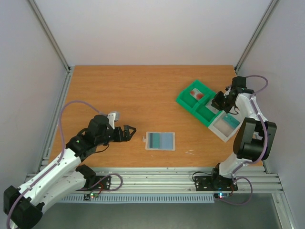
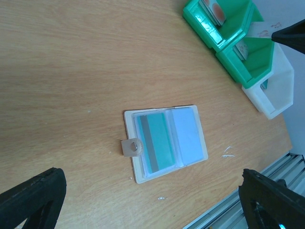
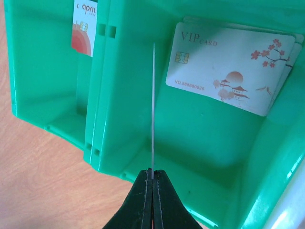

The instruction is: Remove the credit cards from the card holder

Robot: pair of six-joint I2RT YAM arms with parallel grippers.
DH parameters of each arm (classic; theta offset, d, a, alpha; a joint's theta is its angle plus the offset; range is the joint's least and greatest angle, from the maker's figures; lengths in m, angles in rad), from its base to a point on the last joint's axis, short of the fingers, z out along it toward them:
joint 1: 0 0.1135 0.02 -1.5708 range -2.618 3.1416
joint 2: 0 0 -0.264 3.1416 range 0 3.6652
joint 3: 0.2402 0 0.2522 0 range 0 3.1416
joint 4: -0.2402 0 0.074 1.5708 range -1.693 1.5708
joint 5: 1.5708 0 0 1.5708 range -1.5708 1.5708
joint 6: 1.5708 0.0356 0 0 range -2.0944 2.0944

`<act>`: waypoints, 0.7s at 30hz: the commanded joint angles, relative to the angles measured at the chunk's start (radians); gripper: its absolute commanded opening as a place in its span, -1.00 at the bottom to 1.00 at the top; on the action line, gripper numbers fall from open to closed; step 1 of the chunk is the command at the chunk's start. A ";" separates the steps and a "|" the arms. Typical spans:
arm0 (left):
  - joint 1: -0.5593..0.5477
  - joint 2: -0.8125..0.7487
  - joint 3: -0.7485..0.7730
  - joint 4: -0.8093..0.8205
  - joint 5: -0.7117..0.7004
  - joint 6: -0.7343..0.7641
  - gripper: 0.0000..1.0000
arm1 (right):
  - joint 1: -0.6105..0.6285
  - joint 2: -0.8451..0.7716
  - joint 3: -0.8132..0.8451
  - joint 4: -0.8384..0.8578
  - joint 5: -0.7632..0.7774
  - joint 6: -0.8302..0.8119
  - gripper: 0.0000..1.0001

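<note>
The thin card (image 3: pixel 153 105) hangs within the middle compartment's sides, so I should keep lowering it with my right gripper until it meets the VIP card (image 3: pixel 228 67), then let go.
The card holder (image 1: pixel 160 140) lies open and flat on the table, its tab on the left. In the left wrist view the card holder's rim (image 2: pixel 129 143) frames a teal card (image 2: pixel 157 140) and a blue-grey card (image 2: pixel 188 136) in its sleeves. My left gripper (image 1: pixel 131 134) is open and empty, just left of the holder; its fingers (image 2: pixel 33 198) show at the bottom corners. My right gripper (image 1: pixel 219 101) is shut on a thin card seen edge-on (image 3: pixel 153 105), held over the green tray's middle compartment (image 3: pixel 190 152).
The green compartment tray (image 1: pixel 186 99) stands at the right rear, with a white bin (image 1: pixel 224 130) against its near end. A VIP card (image 3: pixel 228 67) lies in the middle compartment and a red-printed card (image 3: pixel 85 28) in the far one. Aluminium rail runs along the table's near edge.
</note>
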 commanded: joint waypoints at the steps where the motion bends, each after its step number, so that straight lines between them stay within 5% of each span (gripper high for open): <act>1: 0.001 0.002 -0.018 0.038 0.014 -0.023 0.99 | -0.019 0.043 0.049 0.012 -0.042 -0.020 -0.98; 21: 0.001 -0.003 -0.017 0.031 0.023 -0.025 0.99 | -0.036 0.182 0.141 -0.017 -0.001 -0.061 -0.95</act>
